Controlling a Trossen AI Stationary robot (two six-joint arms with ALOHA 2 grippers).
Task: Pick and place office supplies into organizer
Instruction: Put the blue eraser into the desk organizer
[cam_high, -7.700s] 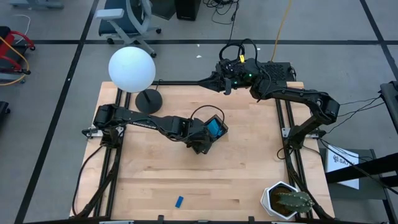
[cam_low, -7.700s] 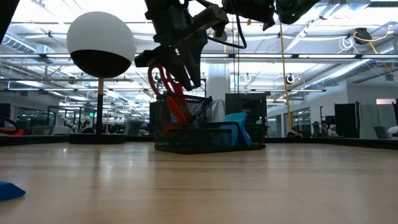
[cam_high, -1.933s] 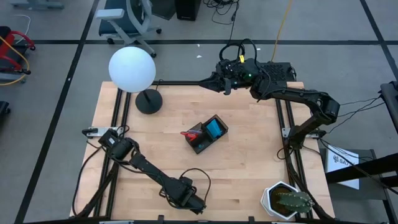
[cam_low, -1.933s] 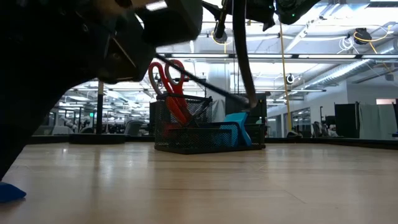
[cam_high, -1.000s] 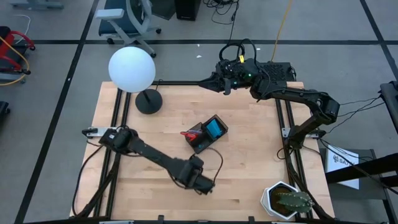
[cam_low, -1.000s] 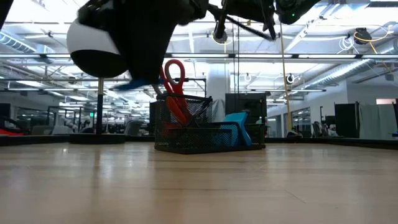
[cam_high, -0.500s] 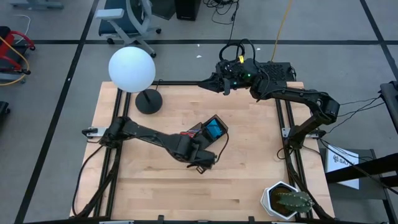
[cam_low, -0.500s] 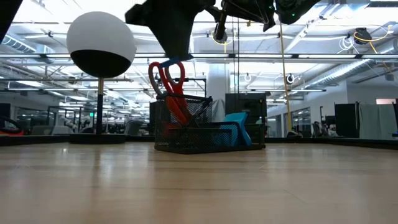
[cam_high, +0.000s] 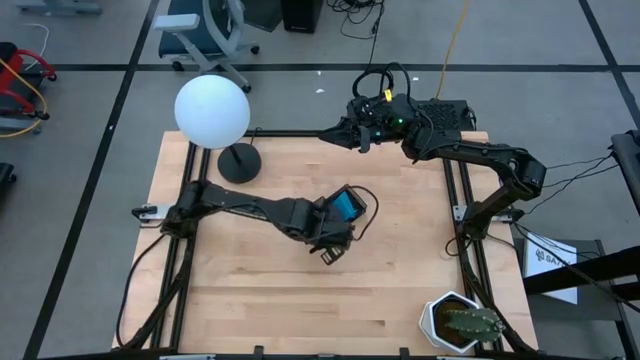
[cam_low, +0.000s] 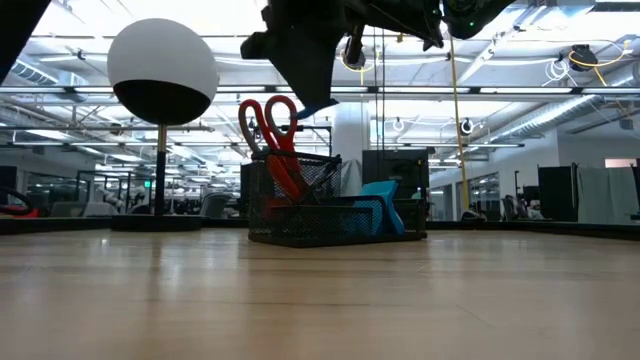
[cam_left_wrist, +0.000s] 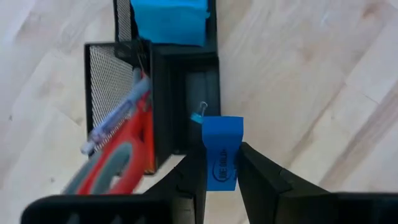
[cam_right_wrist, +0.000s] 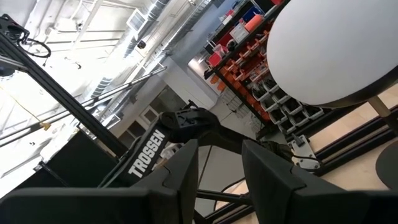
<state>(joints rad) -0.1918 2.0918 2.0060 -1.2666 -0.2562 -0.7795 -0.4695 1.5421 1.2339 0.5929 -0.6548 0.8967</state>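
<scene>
The blue eraser (cam_left_wrist: 222, 152) is in line with the organizer's open low compartment (cam_left_wrist: 200, 93), so the robot's left gripper should keep going over that compartment and let go of the eraser there.
The black mesh organizer (cam_high: 338, 218) stands mid-table and holds the red-handled scissors (cam_left_wrist: 118, 165), a purple pen (cam_left_wrist: 118, 118) and a blue notepad (cam_left_wrist: 168, 15). In the low view the scissors (cam_low: 270, 135) stick up out of the organizer (cam_low: 335, 215). My left gripper (cam_high: 328, 240) hangs just above the organizer's near side, pointing steeply down, shut on a small blue eraser (cam_left_wrist: 222, 134). My right gripper (cam_high: 362, 135) waits high over the table's far edge, open (cam_right_wrist: 217, 180) and holding nothing. My left gripper pinches the blue eraser by its two long sides (cam_left_wrist: 211, 167) between its two fingers (cam_left_wrist: 255, 171). It comes from above, pointing down, with the eraser sticking out past the fingertips. The eraser is lifted clear, over the edge of the organizer's low compartment (cam_left_wrist: 199, 93).
A lamp with a white globe (cam_high: 212, 110) and a round black base (cam_high: 240, 162) stands at the far left. A potted cactus (cam_high: 460, 322) sits at the near right corner. Bare wood lies across the near half of the table (cam_high: 260, 300).
My left gripper has carried the eraser from the table's near side toward the far edge, up to the organizer. It has risen a lot and rolled about its own line. It has picked the eraser up off the table.
</scene>
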